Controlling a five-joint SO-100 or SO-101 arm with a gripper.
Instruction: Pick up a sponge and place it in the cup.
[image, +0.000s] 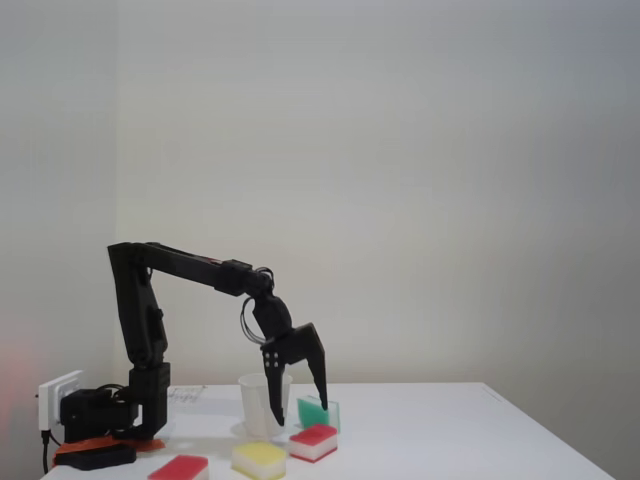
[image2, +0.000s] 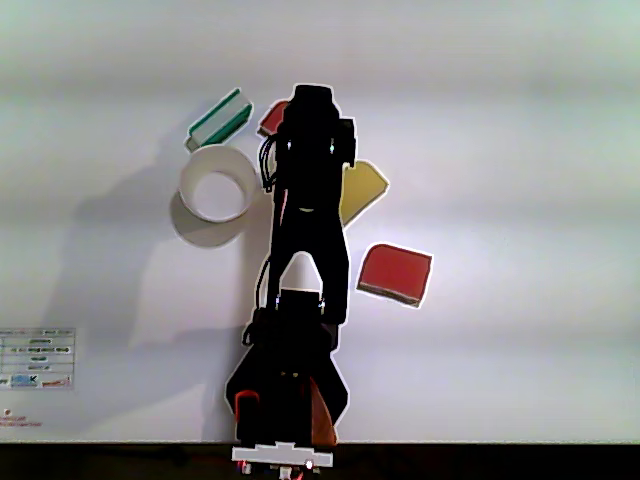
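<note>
The red sponge (image: 313, 443) looks almost as wide as the cup's opening (image: 264, 380), so when I place it, it will sit high with red showing inside the cup's rim.
The sponge (image: 313, 441), a small block with a red top over white, lies on the white table in front of the white paper cup (image: 258, 402). My black gripper (image: 300, 414) hangs open just above the sponge, its fingers spread, one fingertip in front of the cup's right side. Nothing is between the fingers. In the other view, from above, the gripper (image2: 312, 105) covers most of the sponge (image2: 270, 117), leaving a red corner showing to the right of the cup (image2: 192, 190). The cup stands upright and looks empty.
A green sponge (image: 318, 410) stands on edge behind the red one. A yellow-topped sponge (image: 259, 459) and a wider, flatter red sponge (image: 178, 467) lie nearer the front. A white power strip (image: 58, 392) sits by the arm's base (image: 100, 415). A printed label (image2: 38, 358) lies left of the base.
</note>
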